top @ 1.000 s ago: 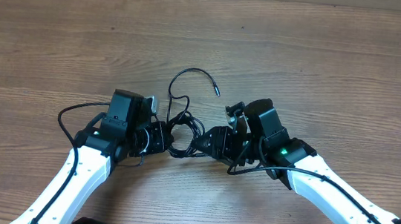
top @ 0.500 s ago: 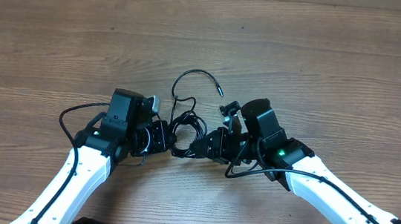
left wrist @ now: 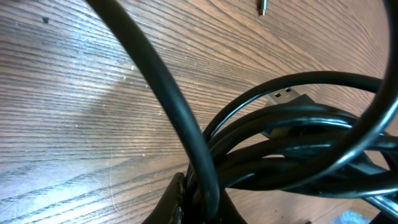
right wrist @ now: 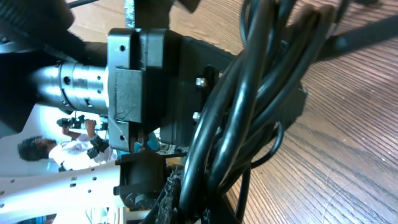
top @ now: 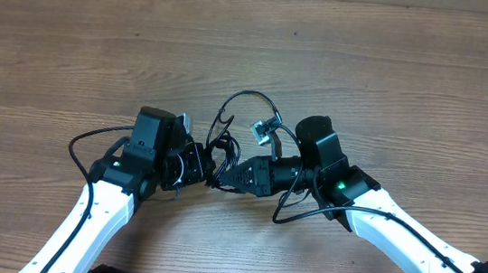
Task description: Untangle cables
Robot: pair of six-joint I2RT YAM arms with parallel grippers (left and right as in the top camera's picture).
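Note:
Next, my right gripper pulls the coil away from my left gripper and lays it down open, because the coil sits bunched tight [top: 222,159] between my close grippers.
The cables [top: 221,143] are thin black cords bunched in one small coil between my two grippers at the table's middle. One loose loop [top: 247,93] arches up behind the coil. My left gripper [top: 202,163] is shut on the coil's left side, and my right gripper [top: 224,177] is shut on its right side. In the left wrist view the cables [left wrist: 292,143] run through the left gripper [left wrist: 199,202], with a USB plug [left wrist: 287,96] among them and a small plug tip [left wrist: 262,6] lying apart. In the right wrist view several strands of the cables [right wrist: 249,93] pass through the right gripper [right wrist: 199,199].
The wooden table [top: 395,80] stretches out on all sides, with its far edge at the top of the overhead view. Thicker black arm cables [top: 283,212] loop out beside the left arm [top: 80,142] and under the right arm. The left gripper's body [right wrist: 143,68] sits very close in front of the right wrist camera.
My right gripper has closed on the coil and its wrist has turned. The loose loop has swung to the right. The left gripper has stayed shut on the coil.

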